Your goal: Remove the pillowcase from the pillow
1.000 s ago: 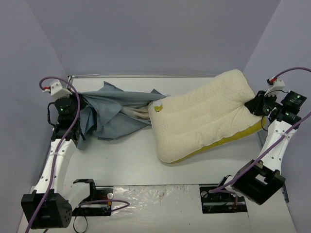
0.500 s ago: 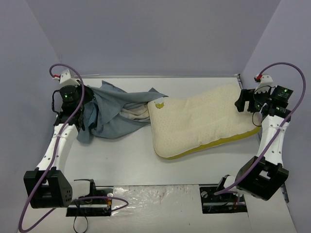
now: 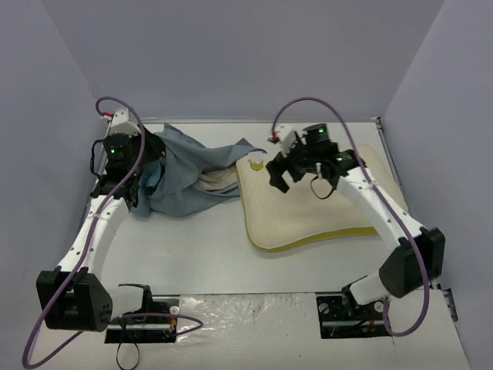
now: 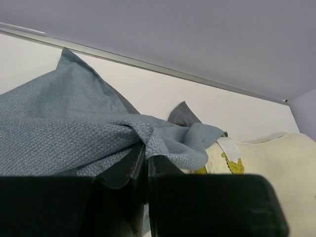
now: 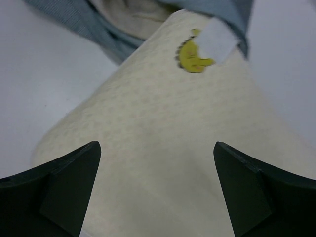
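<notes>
My left gripper is holding the pillowcase, and a flap of the pillowcase lies over the pillow's corner. My right gripper should lift the pillow's end clear while my left gripper keeps its hold.
The blue-grey pillowcase lies bunched at the back left, with a beige inner face showing at its mouth. My left gripper is shut on a fold of the pillowcase, pinched between the fingertips. The cream pillow lies flat to the right, with a yellow band along its near edge. A flap of the cloth drapes over its back-left corner by the white tag. My right gripper hovers open over the left part of the pillow, holding nothing.
Lilac-grey walls close in the table on three sides, with a metal rail along the back edge. The arm bases and their black mounts sit at the near edge. Purple cables loop above both arms.
My right gripper let go of the pillow's right end, opened, and swung left over the pillow, which dropped flat. The left gripper moved slightly back and right, still holding the cloth.
</notes>
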Motion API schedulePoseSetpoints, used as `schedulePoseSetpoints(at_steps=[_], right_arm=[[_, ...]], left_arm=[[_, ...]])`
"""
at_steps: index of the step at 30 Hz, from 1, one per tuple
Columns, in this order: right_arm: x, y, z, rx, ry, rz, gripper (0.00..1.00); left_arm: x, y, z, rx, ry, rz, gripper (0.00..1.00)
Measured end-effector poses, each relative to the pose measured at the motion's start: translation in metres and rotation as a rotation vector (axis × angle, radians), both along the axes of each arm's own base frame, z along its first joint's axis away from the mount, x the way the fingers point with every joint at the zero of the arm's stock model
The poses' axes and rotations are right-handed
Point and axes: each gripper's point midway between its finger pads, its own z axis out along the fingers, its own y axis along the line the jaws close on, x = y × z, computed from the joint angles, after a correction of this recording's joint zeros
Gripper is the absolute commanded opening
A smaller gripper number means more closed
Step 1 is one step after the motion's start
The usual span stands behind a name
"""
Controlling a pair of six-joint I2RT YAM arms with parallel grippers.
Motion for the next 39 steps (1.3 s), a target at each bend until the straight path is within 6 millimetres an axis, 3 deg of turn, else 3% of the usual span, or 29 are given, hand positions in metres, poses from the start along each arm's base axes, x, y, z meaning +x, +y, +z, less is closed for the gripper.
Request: schedulePoseSetpoints(at_steps=[3, 6, 10, 13, 14, 16, 20, 23, 26, 28, 31, 33, 36, 39], right_arm=[[-0.026, 0.076, -0.058, -0.096, 0.144, 0.12, 0.95], [-0.045, 0.109, -0.105, -0.183, 0.241, 0.143, 0.95], [-0.053, 0.12, -0.14, -0.297, 0.254, 0.091, 0.82], [-0.044, 0.112, -0.153, -0.364, 0.215, 0.023, 0.45], [-0.039, 0.108, -0.155, -0.379, 0.198, 0.0, 0.18], [-0.034, 0.101, -0.164, -0.416, 0.183, -0.038, 0.0], [-0.03, 0.094, -0.169, -0.447, 0.163, -0.063, 0.0], [-0.032, 0.091, -0.154, -0.426, 0.15, -0.038, 0.0], [-0.034, 0.074, -0.115, -0.35, 0.148, -0.005, 0.0], [-0.024, 0.043, -0.074, -0.26, 0.114, -0.036, 0.0], [0.001, -0.029, -0.004, -0.14, -0.004, -0.166, 0.0], [0.012, -0.078, 0.033, -0.106, -0.087, -0.274, 0.0], [0.016, -0.107, 0.052, -0.089, -0.131, -0.34, 0.0], [0.022, -0.106, 0.042, -0.053, -0.082, -0.366, 0.0]], left_arm=[[-0.002, -0.006, -0.006, 0.01, 0.009, -0.025, 0.02], [-0.005, -0.005, -0.019, 0.014, 0.037, -0.027, 0.02], [-0.007, -0.005, -0.032, 0.015, 0.066, -0.026, 0.02], [-0.008, -0.005, -0.037, 0.015, 0.075, -0.025, 0.02], [-0.008, -0.005, -0.038, 0.015, 0.076, -0.024, 0.02], [-0.009, -0.004, -0.041, 0.015, 0.08, -0.02, 0.02], [-0.01, 0.001, -0.049, 0.015, 0.092, -0.001, 0.02], [-0.01, 0.007, -0.054, 0.013, 0.101, 0.026, 0.02], [-0.011, 0.015, -0.059, 0.0, 0.108, 0.058, 0.02], [-0.011, 0.02, -0.06, -0.006, 0.111, 0.077, 0.02], [-0.01, 0.022, -0.058, -0.017, 0.101, 0.091, 0.02], [-0.009, 0.022, -0.057, -0.024, 0.097, 0.09, 0.02], [-0.01, 0.017, -0.055, -0.032, 0.085, 0.061, 0.02], [-0.017, 0.001, -0.056, -0.046, 0.073, -0.036, 0.02]])
